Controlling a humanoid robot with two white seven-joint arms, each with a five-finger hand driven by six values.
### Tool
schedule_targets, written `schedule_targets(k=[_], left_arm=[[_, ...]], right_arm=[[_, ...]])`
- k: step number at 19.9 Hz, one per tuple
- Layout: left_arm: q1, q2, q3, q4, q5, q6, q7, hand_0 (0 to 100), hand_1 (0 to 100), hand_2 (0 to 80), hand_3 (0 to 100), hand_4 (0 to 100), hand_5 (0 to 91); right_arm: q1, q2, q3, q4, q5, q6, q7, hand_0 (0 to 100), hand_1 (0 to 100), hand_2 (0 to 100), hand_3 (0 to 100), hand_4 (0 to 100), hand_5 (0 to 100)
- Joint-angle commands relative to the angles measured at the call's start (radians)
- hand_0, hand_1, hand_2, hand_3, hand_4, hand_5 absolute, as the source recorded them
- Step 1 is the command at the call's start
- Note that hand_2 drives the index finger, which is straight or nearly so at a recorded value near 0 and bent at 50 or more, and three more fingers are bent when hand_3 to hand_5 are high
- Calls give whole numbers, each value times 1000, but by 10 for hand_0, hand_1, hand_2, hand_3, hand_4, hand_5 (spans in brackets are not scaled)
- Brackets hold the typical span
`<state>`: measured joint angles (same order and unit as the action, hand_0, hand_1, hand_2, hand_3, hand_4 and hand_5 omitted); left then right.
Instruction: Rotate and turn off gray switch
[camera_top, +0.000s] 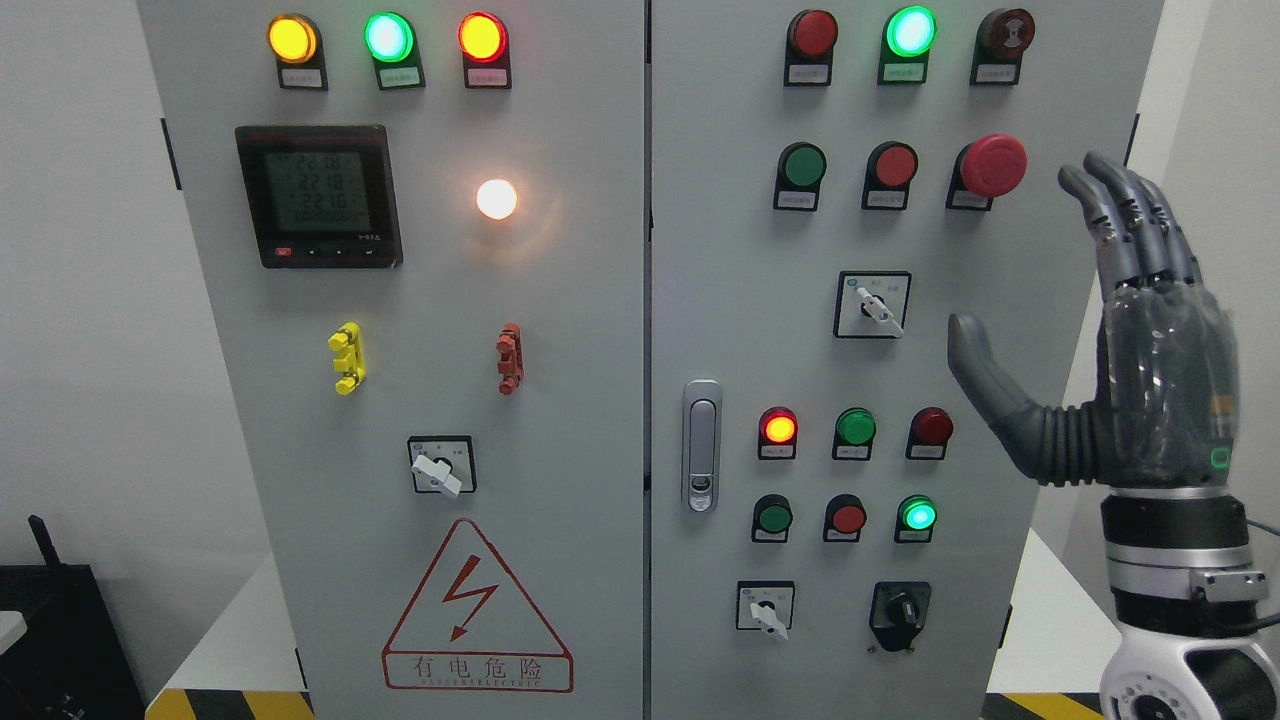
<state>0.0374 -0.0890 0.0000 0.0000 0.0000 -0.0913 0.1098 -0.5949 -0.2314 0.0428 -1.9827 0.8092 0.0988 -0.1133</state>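
Observation:
The upper switch's handle sits slanted across its marked plate (872, 288). I expect the handle (881, 313) to turn a short way and stay upright when I rotate it.
Three grey-white rotary switches sit on the grey cabinet: one on the right door's upper middle (878, 306), one at that door's bottom left (767, 610), and one on the left door (437, 470). Each handle points down and to the right. My right hand (1040, 270) is raised in front of the right door's right edge, fingers (1130, 215) straight up and thumb (985, 370) spread to the left, holding nothing. Its thumb tip is a short way right of the upper switch and does not touch it. No left arm shows.
A red mushroom button (992, 165) lies just left of my fingertips. Lit and unlit push buttons fill the right door, along with a black rotary switch (900, 610) and a door latch (702, 445). The left door carries a meter (318, 195) and a lit lamp (497, 199).

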Motion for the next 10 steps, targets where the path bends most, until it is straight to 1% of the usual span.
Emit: schedule_targets(k=[1,5,6,7,8,9,10], left_arm=[[-1,0,32,23,-8,1,-1,120,389,0,0,0,0],[-1,0,32,23,-8,1,1,120,389,0,0,0,0],[-1,0,32,23,-8,1,-1,120,389,0,0,0,0],[-1,0,32,23,-8,1,-1,120,389,0,0,0,0],[-1,0,32,23,-8,1,-1,120,389,0,0,0,0],[-1,0,32,23,-8,1,-1,120,389,0,0,0,0],[-1,0,32,23,-8,1,-1,120,389,0,0,0,0]], right_arm=[[0,17,3,1,1,7,0,353,382,6,156,87,0],[0,20,3,2,1,7,1,366,384,12,175,130,7],[0,20,3,4,1,9,0,367,384,14,215,172,66],[0,21,3,5,1,10,0,368,384,15,236,192,91],[0,24,3,5,-1,15,0,368,385,16,309,235,147],[0,27,3,5,-1,16,0,370,386,18,415,278,210],[0,30,3,5,-1,18,0,371,387,20,444,293,235]])
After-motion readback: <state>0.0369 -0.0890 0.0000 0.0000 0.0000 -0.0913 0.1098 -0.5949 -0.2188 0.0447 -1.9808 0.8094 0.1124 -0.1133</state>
